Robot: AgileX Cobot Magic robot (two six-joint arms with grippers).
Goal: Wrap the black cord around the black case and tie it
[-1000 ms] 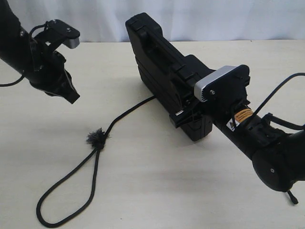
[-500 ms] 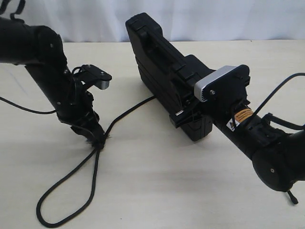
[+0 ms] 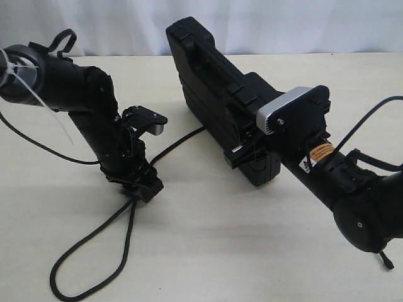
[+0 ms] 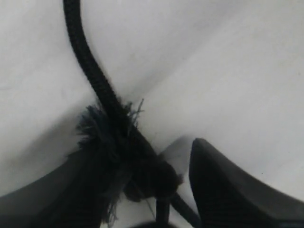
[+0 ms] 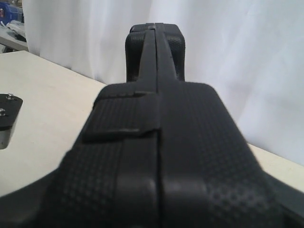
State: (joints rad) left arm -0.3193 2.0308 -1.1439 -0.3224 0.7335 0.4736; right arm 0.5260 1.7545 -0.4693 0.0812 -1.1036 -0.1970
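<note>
I expect the black cord's loop (image 3: pixel 55 277) to swing along and stay open when I lift the frayed tuft, because both parts of the loop meet (image 3: pixel 133 200) at that tuft.
The black case (image 3: pixel 208 82) stands on its long edge, running from the back of the table toward my right gripper (image 3: pixel 252 157), which clamps its near end. In the right wrist view the case (image 5: pixel 156 118) fills the middle and bottom of the frame, with table and curtain showing around it. The black cord (image 3: pixel 176 141) runs from under the case to my left gripper (image 3: pixel 146 189), then forms a loop (image 3: pixel 88 286) at the front left. The left gripper is lowered onto the cord's frayed tuft (image 4: pixel 109 133). Its fingers stand apart with the tuft between them, and a gap shows beside one finger (image 4: pixel 228 190).
The pale table (image 3: pixel 252 251) ends at a white curtain (image 3: pixel 264 25) behind the case. A smooth arm cable (image 3: pixel 38 148) hangs by the left arm and another (image 3: pixel 365 119) arcs over the right arm. A grey-and-black block (image 5: pixel 7 118) shows at the right wrist view's edge.
My left arm has swung from the back left down and toward the middle, onto the frayed tuft, which it now covers in the exterior view. The right arm and case have not moved.
</note>
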